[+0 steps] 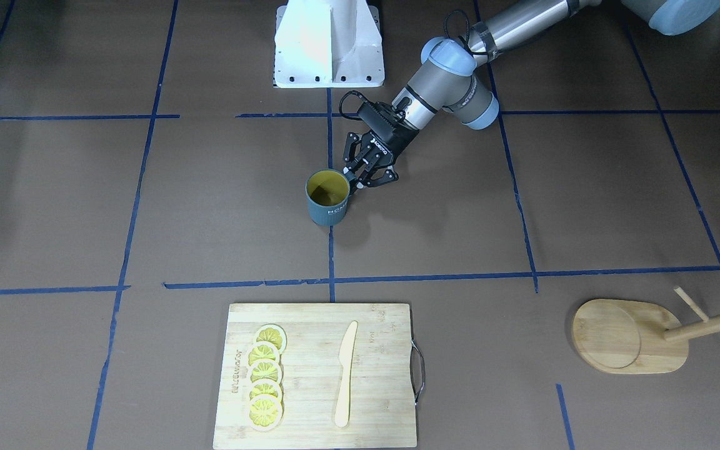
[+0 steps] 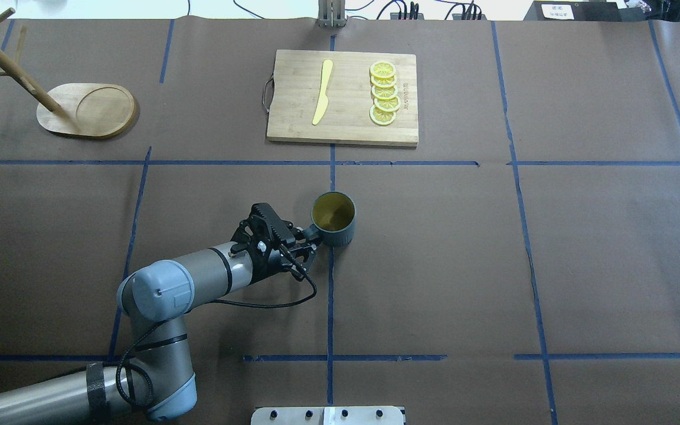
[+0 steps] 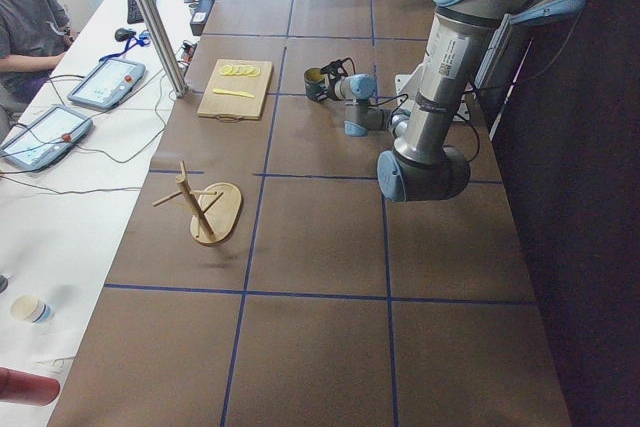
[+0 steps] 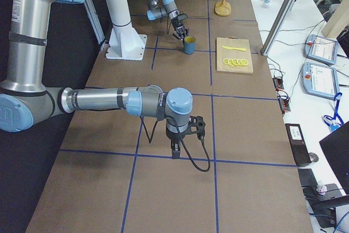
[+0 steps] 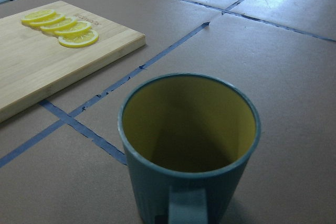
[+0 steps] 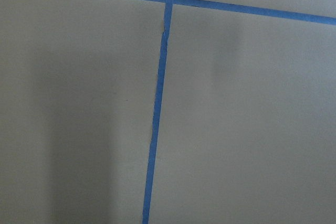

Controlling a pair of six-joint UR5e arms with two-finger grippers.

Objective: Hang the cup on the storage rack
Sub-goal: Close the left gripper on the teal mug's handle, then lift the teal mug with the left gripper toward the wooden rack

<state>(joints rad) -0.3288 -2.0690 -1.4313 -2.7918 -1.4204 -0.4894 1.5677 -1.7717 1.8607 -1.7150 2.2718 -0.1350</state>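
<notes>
My gripper will push the cup on, and it will slip over a peg opening first, because the cup's opening (image 1: 327, 187) is much wider than the storage rack's pegs (image 1: 691, 304).
The cup (image 1: 327, 199), dark blue-grey with a yellow inside, stands upright mid-table in the overhead view (image 2: 333, 219). Its handle points at my left gripper (image 1: 369, 178), which is low and level at the handle with its jaws closed on it, also seen overhead (image 2: 310, 243). The left wrist view shows the cup (image 5: 189, 145) close up with the handle at the bottom centre. The storage rack (image 2: 89, 109) stands upright at the far left corner, well away from the cup (image 1: 629, 337). My right gripper (image 4: 174, 150) hangs high over bare table; it is open.
A bamboo cutting board (image 2: 293, 118) with several lemon slices (image 2: 384, 93) and a yellow knife (image 2: 322, 91) lies beyond the cup. The robot's white base (image 1: 329, 44) stands behind it. Operators' tablets and cables lie past the table's far edge.
</notes>
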